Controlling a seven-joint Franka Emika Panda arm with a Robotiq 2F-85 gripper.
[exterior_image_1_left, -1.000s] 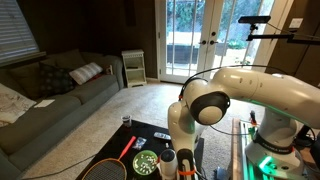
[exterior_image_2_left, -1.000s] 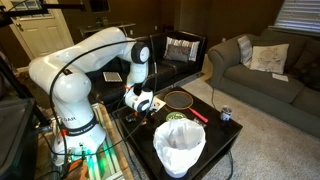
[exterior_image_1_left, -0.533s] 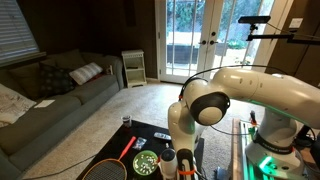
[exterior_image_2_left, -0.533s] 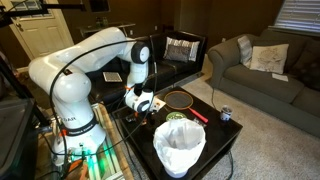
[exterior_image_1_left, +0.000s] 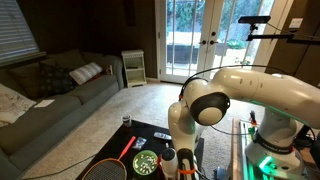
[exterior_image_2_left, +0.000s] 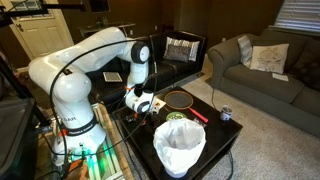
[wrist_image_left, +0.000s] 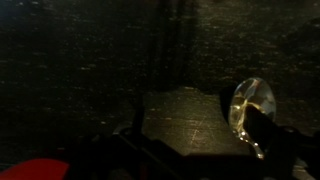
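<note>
The spoon's bowl (wrist_image_left: 252, 104) is next to one finger and outside the gripper's open gap, so the robot should move across, center over the spoon's handle, lower and close the gripper there.
My gripper (exterior_image_2_left: 143, 103) hangs low over the near-left part of a black table (exterior_image_2_left: 222, 137); it also shows in an exterior view (exterior_image_1_left: 169, 160). In the dark wrist view the two fingers look spread apart with bare tabletop between them (wrist_image_left: 195, 140). A shiny metal spoon (wrist_image_left: 250, 108) lies by the right finger; I cannot tell if it touches it. A red shape (wrist_image_left: 30, 170) sits at the bottom left. Nothing shows between the fingers.
On the table lie a racket (exterior_image_2_left: 178, 99), a green bowl (exterior_image_2_left: 176, 117) and a small can (exterior_image_2_left: 225, 114). A white-lined bin (exterior_image_2_left: 180, 148) stands at the table's near edge. A grey sofa (exterior_image_2_left: 262, 62) is beyond.
</note>
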